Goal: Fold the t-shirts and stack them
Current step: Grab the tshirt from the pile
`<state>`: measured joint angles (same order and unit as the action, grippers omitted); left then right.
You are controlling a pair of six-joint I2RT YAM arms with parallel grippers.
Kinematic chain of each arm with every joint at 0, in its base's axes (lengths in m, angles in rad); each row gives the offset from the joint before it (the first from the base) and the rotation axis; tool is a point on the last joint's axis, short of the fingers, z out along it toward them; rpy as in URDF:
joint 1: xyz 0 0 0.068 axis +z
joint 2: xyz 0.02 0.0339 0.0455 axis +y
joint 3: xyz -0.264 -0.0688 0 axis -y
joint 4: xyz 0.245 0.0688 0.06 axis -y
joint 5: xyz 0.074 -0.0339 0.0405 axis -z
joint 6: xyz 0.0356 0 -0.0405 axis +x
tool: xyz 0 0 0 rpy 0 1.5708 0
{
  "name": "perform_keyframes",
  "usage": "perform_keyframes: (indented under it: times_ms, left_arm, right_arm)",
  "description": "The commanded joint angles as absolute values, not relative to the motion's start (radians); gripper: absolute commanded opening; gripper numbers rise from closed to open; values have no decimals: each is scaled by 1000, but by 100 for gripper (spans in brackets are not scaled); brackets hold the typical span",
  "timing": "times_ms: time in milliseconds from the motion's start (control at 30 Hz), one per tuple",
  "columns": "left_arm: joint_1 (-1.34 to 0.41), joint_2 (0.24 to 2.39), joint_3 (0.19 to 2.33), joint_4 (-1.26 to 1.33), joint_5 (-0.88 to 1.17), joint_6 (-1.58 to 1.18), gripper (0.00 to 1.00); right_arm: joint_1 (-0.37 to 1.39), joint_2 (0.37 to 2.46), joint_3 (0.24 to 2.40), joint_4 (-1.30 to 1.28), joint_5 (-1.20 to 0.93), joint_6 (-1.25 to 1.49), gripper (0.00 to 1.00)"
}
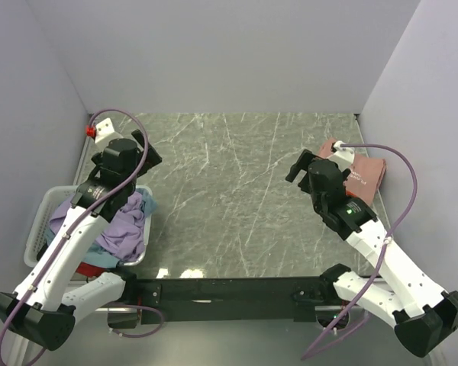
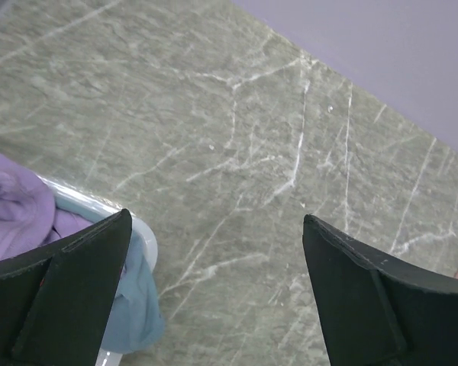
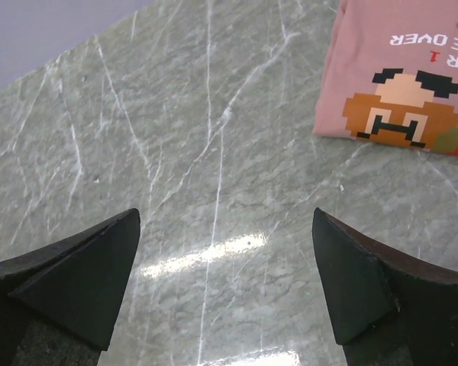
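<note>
My left gripper is moving open toward the basket, and the lavender t-shirt lies on top of the teal shirt. The left gripper should go on that way before its fingers close on a lavender fold.
A lavender-purple t-shirt lies crumpled in the white basket at the left, with a teal-blue shirt over the basket's right rim and a bit of red shirt below. In the left wrist view the lavender shirt and the teal shirt show at the lower left. A salmon-pink shirt with a pixel print lies folded at the far right, and it also shows in the right wrist view. My left gripper is open and empty above the table beside the basket. My right gripper is open and empty, left of the pink shirt.
The grey marble table is walled in by lilac panels on three sides. The basket rim sits just by my left finger. A red-tipped fitting is mounted on my left arm's wrist. Purple cables loop off both arms.
</note>
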<state>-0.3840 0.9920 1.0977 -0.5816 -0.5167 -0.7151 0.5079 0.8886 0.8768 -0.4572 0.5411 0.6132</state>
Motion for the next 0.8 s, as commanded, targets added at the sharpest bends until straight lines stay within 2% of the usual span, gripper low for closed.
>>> perform_keyframes:
  times_ms: [0,233,400,467,500,567,633,767]
  left_arm:
    - [-387,1005,1166,-583,-571,-664,99]
    - [-385,1039,1178,-742,-678,-713,99]
    - [-347,1016,1138,-775,-664,-741,99]
    - [-203,994,1111,-773,-573,-745,99]
    - [-131,982,1095,-764,-460,-746,99]
    - [74,950,1049,-764,-367,-756,99]
    - [180,936,1031,-776,-333,-764,99]
    - [267,960,1045,-886,-368,-816,99]
  right_arm:
    - [500,917,919,-429,608,653,100]
    - [425,1043,1003,-500,525,724,100]
    - [324,1057,982,-453,404,733,100]
    - [292,1058,963,-425,336,733,100]
    - [260,1058,959,-417,318,733,100]
    - [235,1071,954,-400,267,727,100]
    - [212,1081,957,-391,241,710,100]
    - [183,1111,971,-388,192,686,100]
